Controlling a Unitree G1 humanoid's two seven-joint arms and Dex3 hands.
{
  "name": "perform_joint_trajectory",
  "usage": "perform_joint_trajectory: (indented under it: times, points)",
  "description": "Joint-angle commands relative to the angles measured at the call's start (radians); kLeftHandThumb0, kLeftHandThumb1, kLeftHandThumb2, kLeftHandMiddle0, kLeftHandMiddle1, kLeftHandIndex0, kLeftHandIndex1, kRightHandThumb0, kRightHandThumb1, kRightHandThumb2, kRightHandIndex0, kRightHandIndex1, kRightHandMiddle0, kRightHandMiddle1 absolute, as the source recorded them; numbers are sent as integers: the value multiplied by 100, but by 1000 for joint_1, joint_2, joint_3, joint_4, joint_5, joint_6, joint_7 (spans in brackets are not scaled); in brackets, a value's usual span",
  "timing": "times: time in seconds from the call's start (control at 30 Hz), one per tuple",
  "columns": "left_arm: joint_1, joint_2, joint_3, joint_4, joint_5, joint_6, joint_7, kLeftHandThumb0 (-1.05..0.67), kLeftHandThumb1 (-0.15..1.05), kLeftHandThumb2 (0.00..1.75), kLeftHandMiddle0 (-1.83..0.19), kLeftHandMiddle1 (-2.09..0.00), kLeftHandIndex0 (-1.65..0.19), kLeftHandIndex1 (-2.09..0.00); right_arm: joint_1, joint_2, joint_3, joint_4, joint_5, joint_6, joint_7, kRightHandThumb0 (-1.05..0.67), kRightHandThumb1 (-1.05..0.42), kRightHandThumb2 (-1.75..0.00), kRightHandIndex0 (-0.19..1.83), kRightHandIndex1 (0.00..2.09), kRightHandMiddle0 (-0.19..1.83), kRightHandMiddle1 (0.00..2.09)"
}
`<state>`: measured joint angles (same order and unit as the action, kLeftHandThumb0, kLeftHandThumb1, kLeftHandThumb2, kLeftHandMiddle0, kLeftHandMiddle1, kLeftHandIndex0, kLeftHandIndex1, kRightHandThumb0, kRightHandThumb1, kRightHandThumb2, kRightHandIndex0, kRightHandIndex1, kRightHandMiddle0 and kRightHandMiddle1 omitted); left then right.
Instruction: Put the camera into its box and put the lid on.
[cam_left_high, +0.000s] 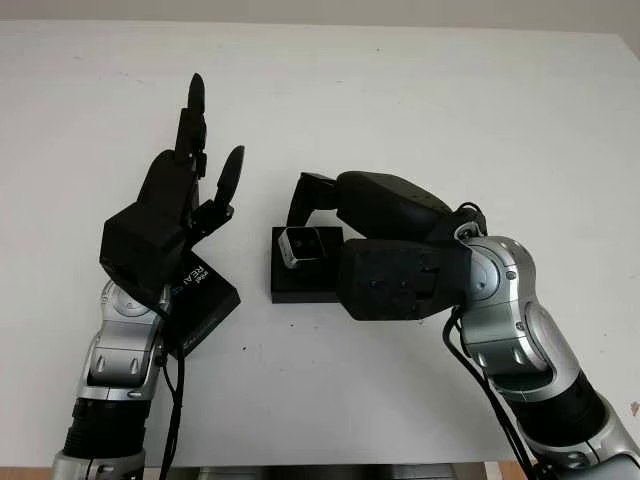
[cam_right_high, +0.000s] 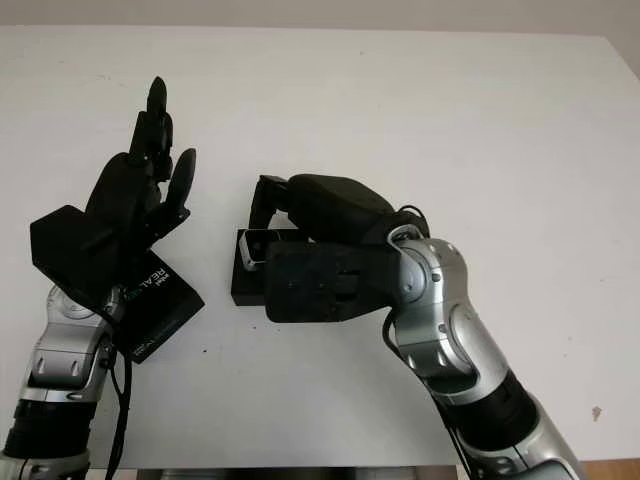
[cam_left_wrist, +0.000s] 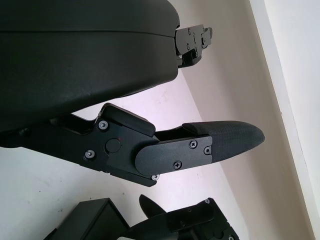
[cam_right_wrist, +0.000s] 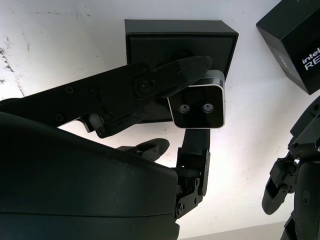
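The black lid (cam_left_high: 204, 302) is almost exactly the box's size, so as I lower it, I expect it to catch crooked on the box's rim (cam_left_high: 300, 291) before it seats.
A small silver camera (cam_left_high: 303, 246) with two lenses (cam_right_wrist: 197, 106) is pinched in my right hand (cam_left_high: 305, 222), between the thumb and a finger. It hangs tilted just over the far-left part of the open black box (cam_left_high: 300, 285), and whether it touches the box I cannot tell. The black lid (cam_left_high: 205, 300), printed with white "REAL" lettering, lies flat on the table left of the box. My left hand (cam_left_high: 212, 135) is open, raised above the lid and holding nothing.
The white table (cam_left_high: 420, 110) stretches wide behind and to the right of the box. Its front edge runs just below my forearms. The right forearm (cam_left_high: 510, 330) crosses the space right of the box.
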<state>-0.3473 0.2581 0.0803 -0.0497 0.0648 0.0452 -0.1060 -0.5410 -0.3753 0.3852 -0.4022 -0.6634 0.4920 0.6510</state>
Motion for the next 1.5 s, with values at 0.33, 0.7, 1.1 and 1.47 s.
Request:
perform_joint_trajectory:
  times: [0.33, 0.7, 1.1, 1.47]
  points:
    - [-4, 0, -4, -29, 0, 0, 2, -84, 105, 59, 19, 0, 19, 0, 63, -28, -16, -32, -17, 2, -8, -43, -105, -22, 48, 10, 44, 209]
    - [-32, 0, -4, 5, -4, -23, 1, -83, 105, 58, 19, 0, 19, 0, 133, -18, -12, -89, -58, 54, -18, -41, -105, -22, 48, 9, 48, 209]
    - [-21, -1, -1, -6, -10, -18, 1, -85, 105, 57, 19, 0, 19, 0, 144, -29, -8, -90, -76, 48, -16, -40, -105, -23, 49, 9, 42, 209]
    - [-6, -4, 1, -25, -11, -12, 1, -85, 105, 56, 19, 0, 19, 0, 157, -85, -32, -68, -49, -125, -47, -62, -105, -13, 23, 2, -9, 153]
